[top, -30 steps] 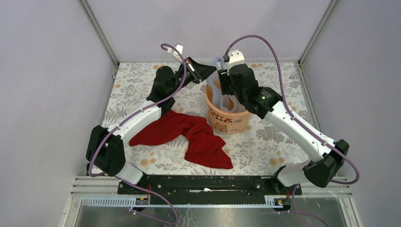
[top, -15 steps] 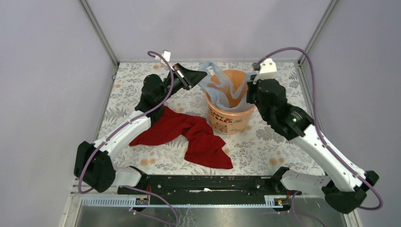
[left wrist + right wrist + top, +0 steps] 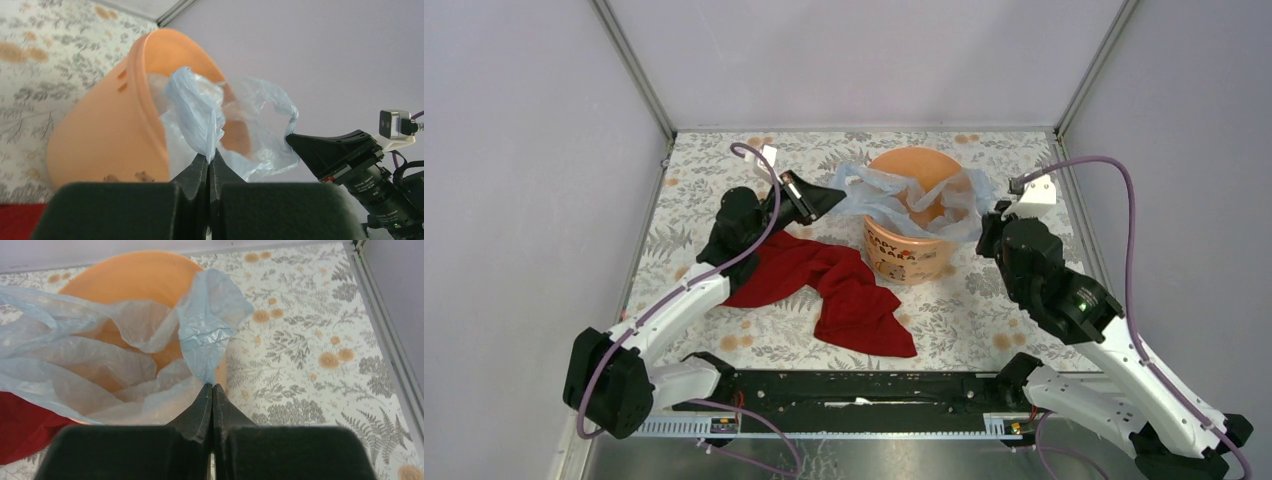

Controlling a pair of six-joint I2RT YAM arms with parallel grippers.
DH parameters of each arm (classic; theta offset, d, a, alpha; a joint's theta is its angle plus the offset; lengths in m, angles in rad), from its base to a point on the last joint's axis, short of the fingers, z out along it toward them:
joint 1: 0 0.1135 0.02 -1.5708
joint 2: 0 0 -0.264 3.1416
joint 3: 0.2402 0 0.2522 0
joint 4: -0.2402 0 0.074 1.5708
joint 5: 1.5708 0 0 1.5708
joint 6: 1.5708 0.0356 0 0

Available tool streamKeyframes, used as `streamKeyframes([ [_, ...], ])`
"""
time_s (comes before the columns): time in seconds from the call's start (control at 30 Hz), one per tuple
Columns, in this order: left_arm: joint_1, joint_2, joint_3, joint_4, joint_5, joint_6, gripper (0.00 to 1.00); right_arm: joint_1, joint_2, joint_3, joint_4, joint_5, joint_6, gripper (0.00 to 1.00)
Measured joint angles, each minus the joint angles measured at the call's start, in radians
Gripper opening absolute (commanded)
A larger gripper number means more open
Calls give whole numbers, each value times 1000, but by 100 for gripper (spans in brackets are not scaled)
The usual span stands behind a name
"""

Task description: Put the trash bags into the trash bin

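I should keep lowering the bag's edge outside the bin's rim with my left gripper and let go of it there, as the trash bag's middle (image 3: 916,222) sags inside the bin.
The pale-blue trash bag (image 3: 904,192) is stretched across the mouth of the orange trash bin (image 3: 902,252), its middle sagging inside. My left gripper (image 3: 837,194) is shut on the bag's left edge, just left of the rim. My right gripper (image 3: 985,217) is shut on the bag's right edge, just right of the rim. In the left wrist view the film (image 3: 199,112) rises from the shut left gripper (image 3: 208,155) in front of the bin (image 3: 105,135). In the right wrist view the bag (image 3: 206,325) runs from the right gripper (image 3: 212,386) over the bin (image 3: 135,272).
A large red cloth (image 3: 829,285) lies crumpled on the floral table cover (image 3: 984,300), left of and in front of the bin, under the left arm. Metal frame rails (image 3: 1079,190) and lilac walls close in the table on three sides.
Both arms have drawn back and apart, pulling the bag wide over the bin's mouth. The right gripper has gone from open to shut on the bag's right edge.
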Motion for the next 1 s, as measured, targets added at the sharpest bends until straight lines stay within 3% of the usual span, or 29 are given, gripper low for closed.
streamKeyframes([
  [0.2,0,-59,-86,-84,-5,24,0,0,-87,-107,-45,-21,74,16],
  [0.27,0,-84,-108,-104,-11,37,4,0,-113,-139,-52,-28,99,19],
  [0.4,0,-109,-140,-135,-26,59,14,0,-152,-200,-49,-37,144,17],
  [0.47,0,-111,-151,-146,-37,70,15,0,-156,-225,-43,-34,164,12],
  [0.57,0,-106,-158,-173,-51,86,0,0,-142,-257,-44,-17,191,0],
  [0.87,0,-94,-164,-215,-121,124,0,0,-95,-281,-66,117,319,0],
  [1.0,0,-23,-165,-166,-129,119,0,0,-97,-382,87,133,278,0],
])
